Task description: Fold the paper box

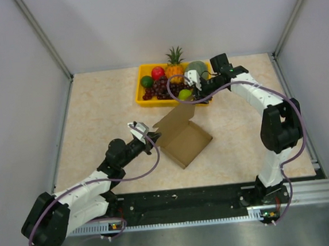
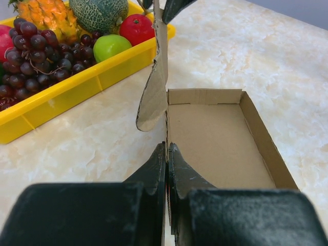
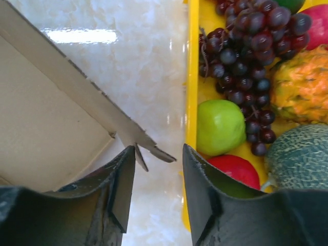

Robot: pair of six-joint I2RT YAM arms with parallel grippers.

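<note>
My right gripper should pinch the lid's corner (image 3: 137, 136) and help turn the paper box (image 1: 185, 145) straight before folding, because the box is crooked and the lid's corner is loose.
The paper box (image 1: 184, 139) is a shallow brown cardboard tray in the middle of the table, its lid flap (image 1: 176, 119) standing up at the back. My left gripper (image 1: 150, 137) is shut on the lid's left edge, and the left wrist view shows the thin lid edge pinched between its jaws (image 2: 167, 154). My right gripper (image 1: 196, 92) is open above the lid's top edge. In the right wrist view the lid's corner tab (image 3: 149, 151) pokes into the gap between the spread fingers (image 3: 159, 154), close to the left one.
A yellow plastic tray (image 1: 141, 99) of fruit stands right behind the box, holding grapes (image 1: 161, 88), a pineapple (image 1: 174, 64), a melon (image 1: 195, 69) and apples. Its rim (image 3: 192, 77) lies just beside my right gripper. White walls enclose the table on three sides.
</note>
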